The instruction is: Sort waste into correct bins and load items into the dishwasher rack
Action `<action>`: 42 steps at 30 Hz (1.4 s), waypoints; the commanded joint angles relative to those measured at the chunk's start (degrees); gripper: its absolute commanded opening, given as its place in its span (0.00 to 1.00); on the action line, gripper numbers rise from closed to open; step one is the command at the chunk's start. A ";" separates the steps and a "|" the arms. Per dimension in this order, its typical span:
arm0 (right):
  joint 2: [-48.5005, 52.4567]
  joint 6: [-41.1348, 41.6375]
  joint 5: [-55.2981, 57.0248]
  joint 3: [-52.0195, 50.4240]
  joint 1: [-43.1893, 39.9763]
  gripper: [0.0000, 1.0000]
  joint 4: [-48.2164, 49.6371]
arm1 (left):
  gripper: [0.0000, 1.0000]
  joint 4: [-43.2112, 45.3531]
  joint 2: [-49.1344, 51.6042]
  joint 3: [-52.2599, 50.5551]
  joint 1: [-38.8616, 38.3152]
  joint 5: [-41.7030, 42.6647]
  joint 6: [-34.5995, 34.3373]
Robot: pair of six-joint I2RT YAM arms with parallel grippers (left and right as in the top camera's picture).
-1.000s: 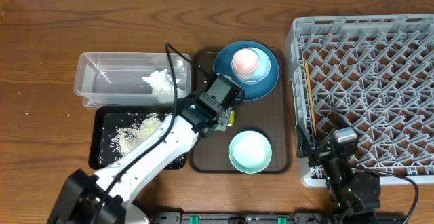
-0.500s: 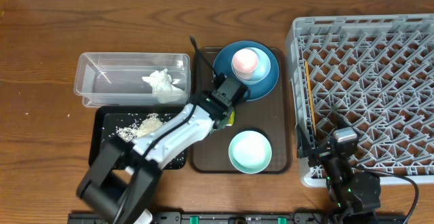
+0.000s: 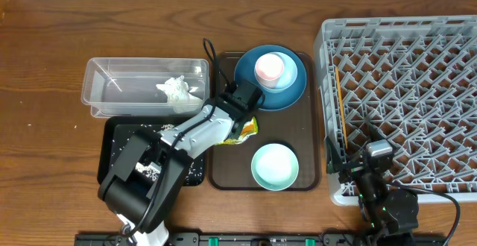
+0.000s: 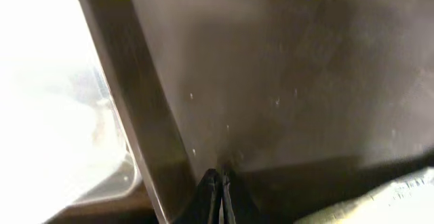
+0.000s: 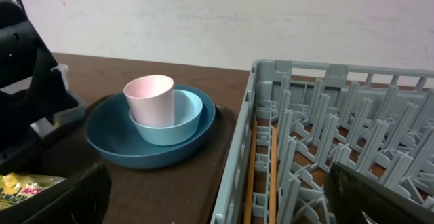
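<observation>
The robot's left gripper is closed and empty over the brown serving tray beside the yellow-green wrapper, so it should back up, open and come down with its fingers on both sides of the wrapper.
My left gripper is shut low over the brown serving tray, near its left rim, and nothing shows between the tips. The yellow-green wrapper lies just right of the fingers. A pink cup stands in a light-blue bowl on the dark-blue plate. The mint bowl sits at the tray's front. A white napkin lies in the clear tub. My left arm hides most of the rice on the black tray. My right gripper hangs open at the grey rack's near-left corner.
Two wooden chopsticks lie along the rack's left side. The rack fills the right of the table. The clear tub and the black tray stand one behind the other, left of the brown tray. Bare wood shows at the far left.
The left jaws have closed fully. The left arm has swung in closer over the black tray, and more of the wrapper shows, slightly further left. The right arm has not moved.
</observation>
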 commanded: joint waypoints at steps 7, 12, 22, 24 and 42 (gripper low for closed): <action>-0.09 -0.44 0.39 -0.22 0.17 0.99 -0.07 | 0.07 -6.47 -0.04 -0.37 0.15 18.27 0.52; -0.09 -0.44 0.39 -0.22 0.17 0.99 -0.07 | 0.08 -7.50 -1.97 0.13 0.31 18.62 0.57; -0.09 -0.46 0.39 -0.22 0.17 0.99 -0.07 | 0.37 -7.54 -8.68 1.66 4.59 13.68 -5.75; -0.09 -0.46 0.39 -0.22 0.17 0.99 -0.07 | 0.38 -7.93 -9.94 1.66 6.12 13.73 -10.08; -0.09 -0.44 0.39 -0.22 0.17 0.99 -0.07 | 0.77 -4.02 -11.69 -0.33 3.96 25.94 -27.65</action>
